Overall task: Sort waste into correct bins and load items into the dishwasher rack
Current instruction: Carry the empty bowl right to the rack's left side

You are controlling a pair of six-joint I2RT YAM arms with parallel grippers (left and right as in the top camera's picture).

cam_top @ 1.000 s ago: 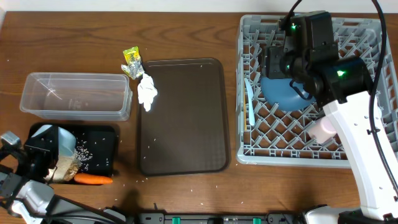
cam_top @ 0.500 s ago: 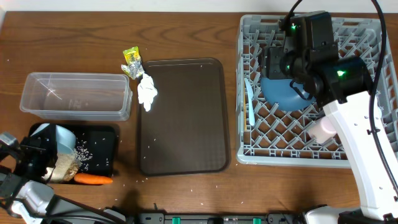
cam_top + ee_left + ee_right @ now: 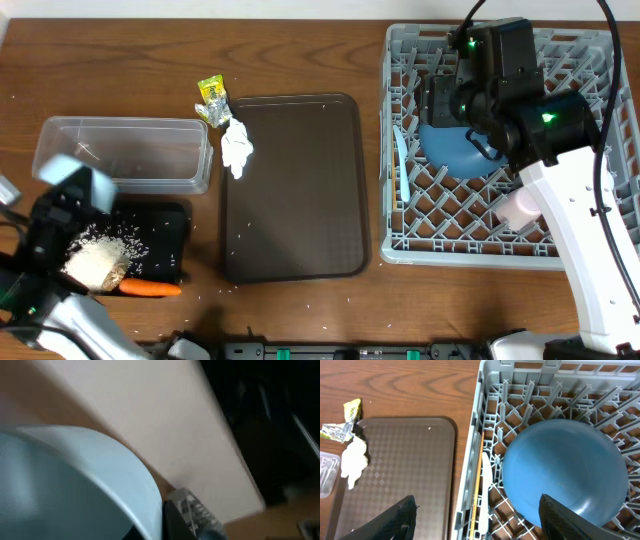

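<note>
I can see the rice heaped (image 3: 95,262) in the black tray bin, so I should keep carrying the white bowl with my left gripper and let go of it beside the blue plate in the rack.
My left gripper (image 3: 68,205) is shut on the rim of the white bowl (image 3: 80,183), which looks pale blue and is lifted above the black tray bin (image 3: 170,225). The bowl (image 3: 75,485) fills the lower left of the left wrist view, with one finger (image 3: 175,522) against its rim. A heap of rice (image 3: 97,260), with the brown lump at its edge, and the carrot (image 3: 150,288) lie in that bin. The wrapper (image 3: 212,97) lies on the table. My right gripper (image 3: 485,525) hangs open over the rack (image 3: 400,240), above the spoon (image 3: 484,485) and beside the blue plate (image 3: 565,470). The pink cup (image 3: 520,208) sits in the rack.
The clear tub (image 3: 125,152) stands just behind the black tray. A brown serving tray (image 3: 290,185) lies mid-table with a crumpled white tissue (image 3: 237,148) at its left rim. Rice grains are scattered on the table near the front edge.
My left gripper has lifted the bowl up and back toward the clear tub, uncovering the rice heap in the black tray. The right arm has not moved.
</note>
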